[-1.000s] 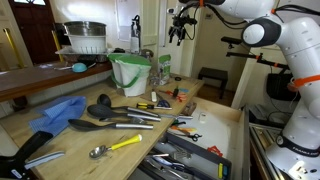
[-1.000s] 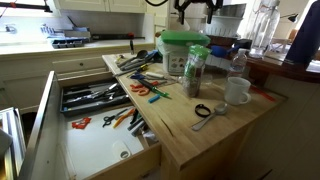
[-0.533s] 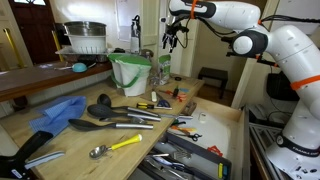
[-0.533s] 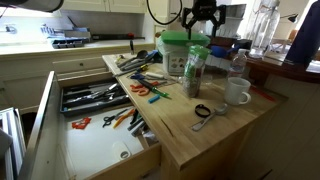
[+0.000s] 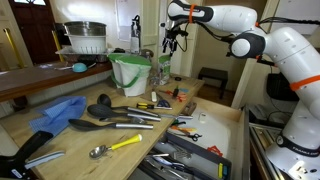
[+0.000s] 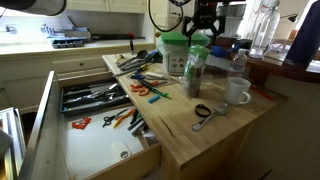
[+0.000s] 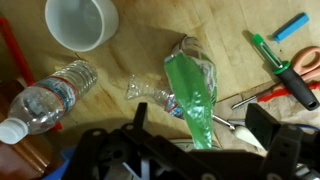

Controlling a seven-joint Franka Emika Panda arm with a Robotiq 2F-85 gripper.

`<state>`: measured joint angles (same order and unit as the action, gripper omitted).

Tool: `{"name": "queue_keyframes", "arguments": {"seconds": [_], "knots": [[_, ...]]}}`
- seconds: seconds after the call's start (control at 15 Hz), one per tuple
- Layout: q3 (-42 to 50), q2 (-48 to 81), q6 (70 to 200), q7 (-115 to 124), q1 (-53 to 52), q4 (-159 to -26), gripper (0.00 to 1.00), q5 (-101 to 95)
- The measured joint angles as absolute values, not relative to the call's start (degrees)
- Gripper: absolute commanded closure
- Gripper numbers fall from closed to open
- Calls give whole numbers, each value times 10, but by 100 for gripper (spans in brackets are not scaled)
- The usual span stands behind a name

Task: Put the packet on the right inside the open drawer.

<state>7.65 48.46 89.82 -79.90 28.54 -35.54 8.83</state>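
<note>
My gripper needs to keep its fingers open and go lower around the packet's body (image 6: 193,76) before it closes, because its fingers hang too high at the packet's top edge.
The packet (image 6: 195,68), green and white with dark speckled print, stands upright on the wooden counter beside the pale-green bin (image 6: 183,50). It also shows in an exterior view (image 5: 163,68) and in the wrist view (image 7: 192,90). My gripper (image 6: 200,20) hangs open and empty above the packet, also seen in an exterior view (image 5: 172,38). In the wrist view my gripper (image 7: 205,128) has its jaws apart, one on each side of the packet's top, not touching it. The open drawer (image 6: 100,150), light wood with tools in it, is pulled out at the counter's side.
A water bottle (image 7: 50,95) and a white mug (image 7: 82,22) stand close to the packet. Screwdrivers and scissors (image 6: 148,88) lie on the counter. The same open drawer (image 6: 90,97) holds utensils in a black tray. Spatulas and a spoon (image 5: 115,122) lie on the wood.
My gripper has come down from high above and moved over the packet. It has kept moving down for the last half second. The packet has not moved.
</note>
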Motion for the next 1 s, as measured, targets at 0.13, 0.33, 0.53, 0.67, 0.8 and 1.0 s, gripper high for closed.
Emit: {"name": "queue_keyframes", "arguments": {"seconds": [0.13, 0.33, 0.53, 0.67, 0.8, 1.0], "knots": [[75, 497, 897, -814, 289, -361, 0, 89], [75, 518, 891, -826, 292, -366, 0, 88], [76, 541, 880, -827, 292, -368, 28, 80], [78, 553, 878, -827, 292, -368, 42, 76], [80, 558, 878, -826, 292, -368, 58, 75], [80, 558, 879, -826, 292, -364, 79, 75]]}}
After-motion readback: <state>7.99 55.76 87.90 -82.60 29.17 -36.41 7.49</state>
